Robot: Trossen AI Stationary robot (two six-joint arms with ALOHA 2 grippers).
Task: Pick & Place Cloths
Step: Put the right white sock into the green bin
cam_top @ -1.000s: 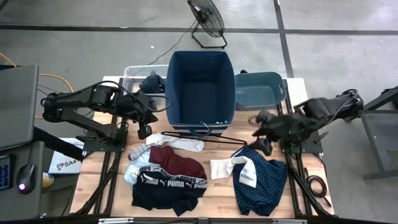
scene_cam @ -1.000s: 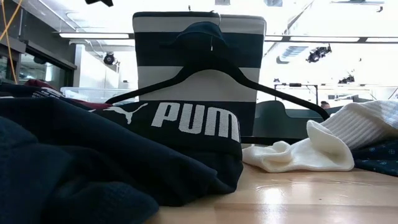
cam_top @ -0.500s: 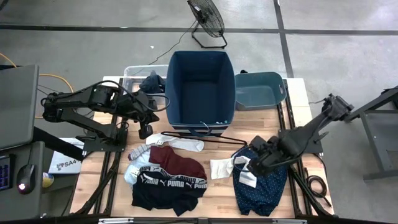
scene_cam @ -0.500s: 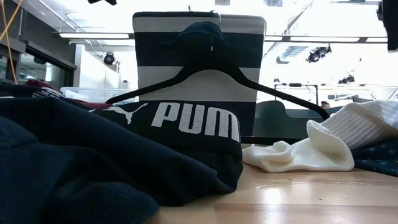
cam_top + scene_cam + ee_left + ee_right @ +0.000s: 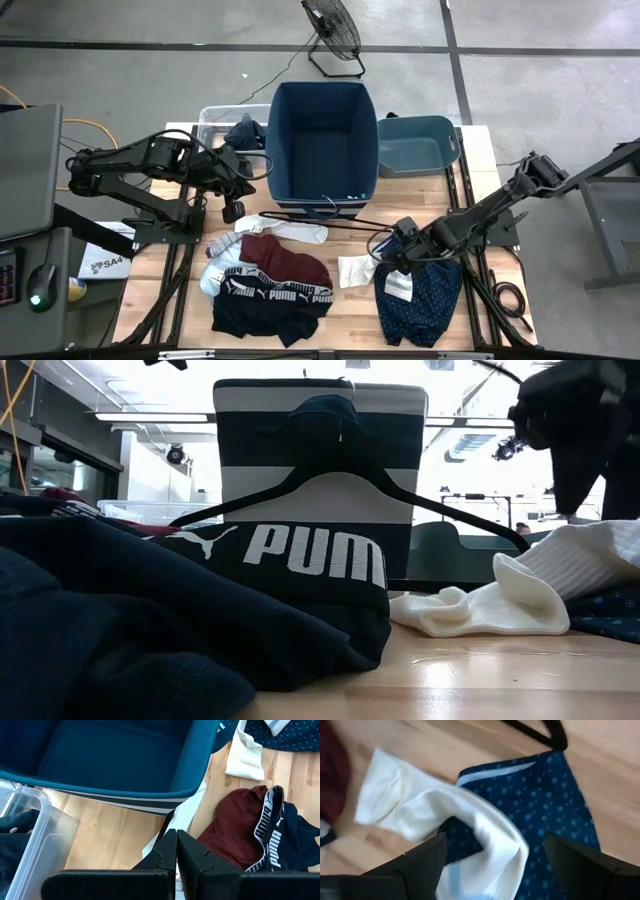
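My right gripper should first lift the white cloth off and then carry it into the teal bin [image 5: 416,146], because the white cloth lies across the navy white-dotted garment [image 5: 398,285].
The navy white-dotted garment [image 5: 425,300] lies at the table's near right, with a white cloth [image 5: 358,268] folded over its left edge. My right gripper [image 5: 392,254] hovers open just above them; in its wrist view [image 5: 492,865] the white cloth [image 5: 420,805] and dotted fabric [image 5: 540,790] lie between its fingers. The maroon garment [image 5: 290,262], the black PUMA-waistband one [image 5: 270,305], a pale blue-grey one [image 5: 213,277] and another white one [image 5: 292,229] lie near left. My left gripper [image 5: 233,208] waits shut, above the table beside the big bin [image 5: 176,851].
A tall navy bin [image 5: 322,140] stands at the far middle, a smaller teal bin [image 5: 415,145] to its right and a clear tub [image 5: 222,125] holding dark cloth to its left. A black hanger [image 5: 335,222] leans upright against the front of the navy bin. Bare wood shows between the piles.
My right gripper has swung from the table's right side toward the near left and come down over the white cloth and dotted garment, entering the low view at its upper right. The cloths have not moved.
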